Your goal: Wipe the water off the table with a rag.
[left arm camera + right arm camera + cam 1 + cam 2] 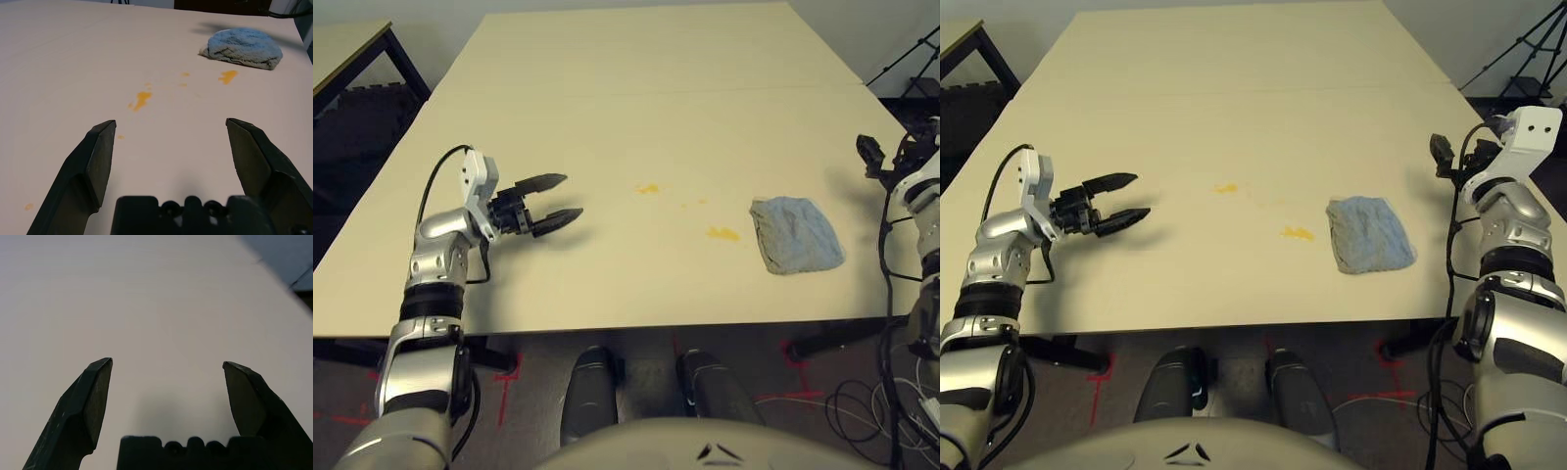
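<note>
The loose edge of the grey-blue rag points toward my open right gripper, with clear tabletop (1419, 210) between them. I should go on reaching for that edge (1398, 231) until my fingers are on both sides of the rag.
The grey-blue rag (796, 234) lies crumpled on the pale beige table (636, 88), right of centre near the front edge. The spill shows as small yellow-orange splotches: one (723, 233) just left of the rag, another (647, 188) further left, with tiny specks between them. My left gripper (572, 196) hovers open over the table's left part, pointing right toward the splotches and well apart from them. Its wrist view shows the splotch (142, 99) and the rag (243, 46) beyond the open fingers. My right gripper (167, 363) stands open and empty over bare tabletop, at the table's right edge (1442, 152), behind and to the right of the rag.
A smaller dark-framed table (352, 49) stands off the far left corner. A black tripod (1528, 59) is at the far right. Loose cables (891, 401) lie on the floor by the right arm. A thin seam (636, 94) crosses the table.
</note>
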Action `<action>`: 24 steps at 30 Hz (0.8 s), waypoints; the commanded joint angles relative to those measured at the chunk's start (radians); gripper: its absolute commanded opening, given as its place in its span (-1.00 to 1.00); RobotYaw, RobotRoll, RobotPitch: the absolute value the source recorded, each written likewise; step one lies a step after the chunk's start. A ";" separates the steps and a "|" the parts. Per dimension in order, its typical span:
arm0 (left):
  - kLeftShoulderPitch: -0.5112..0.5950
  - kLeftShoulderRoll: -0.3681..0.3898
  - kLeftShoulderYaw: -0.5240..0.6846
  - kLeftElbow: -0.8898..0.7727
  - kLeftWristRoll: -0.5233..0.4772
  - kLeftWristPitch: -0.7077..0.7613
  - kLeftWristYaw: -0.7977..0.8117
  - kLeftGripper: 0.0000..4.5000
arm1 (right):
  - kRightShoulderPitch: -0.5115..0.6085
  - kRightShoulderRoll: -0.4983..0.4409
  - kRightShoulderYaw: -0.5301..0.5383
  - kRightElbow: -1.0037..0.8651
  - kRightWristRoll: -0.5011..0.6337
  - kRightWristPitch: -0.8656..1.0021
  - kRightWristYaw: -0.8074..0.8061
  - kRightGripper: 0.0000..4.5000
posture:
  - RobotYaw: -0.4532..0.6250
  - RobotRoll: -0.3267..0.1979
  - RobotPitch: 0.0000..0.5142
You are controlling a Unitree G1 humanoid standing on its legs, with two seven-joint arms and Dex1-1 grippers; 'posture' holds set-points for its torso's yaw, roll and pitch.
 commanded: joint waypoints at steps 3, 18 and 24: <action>0.022 0.013 -0.029 -0.033 0.020 -0.025 -0.010 1.00 | 0.156 -0.062 0.080 -0.293 0.061 0.364 0.209 0.99 | -0.07 0.25 -0.53; 0.013 0.000 -0.070 -0.039 0.022 -0.034 -0.011 1.00 | 0.423 -0.097 0.086 -0.730 0.180 0.688 0.272 0.99 | -0.11 0.25 -0.46; 0.012 0.001 -0.074 -0.045 0.018 -0.031 -0.010 1.00 | 0.432 -0.037 0.134 -0.763 0.179 0.698 0.253 0.99 | -0.10 0.25 -0.45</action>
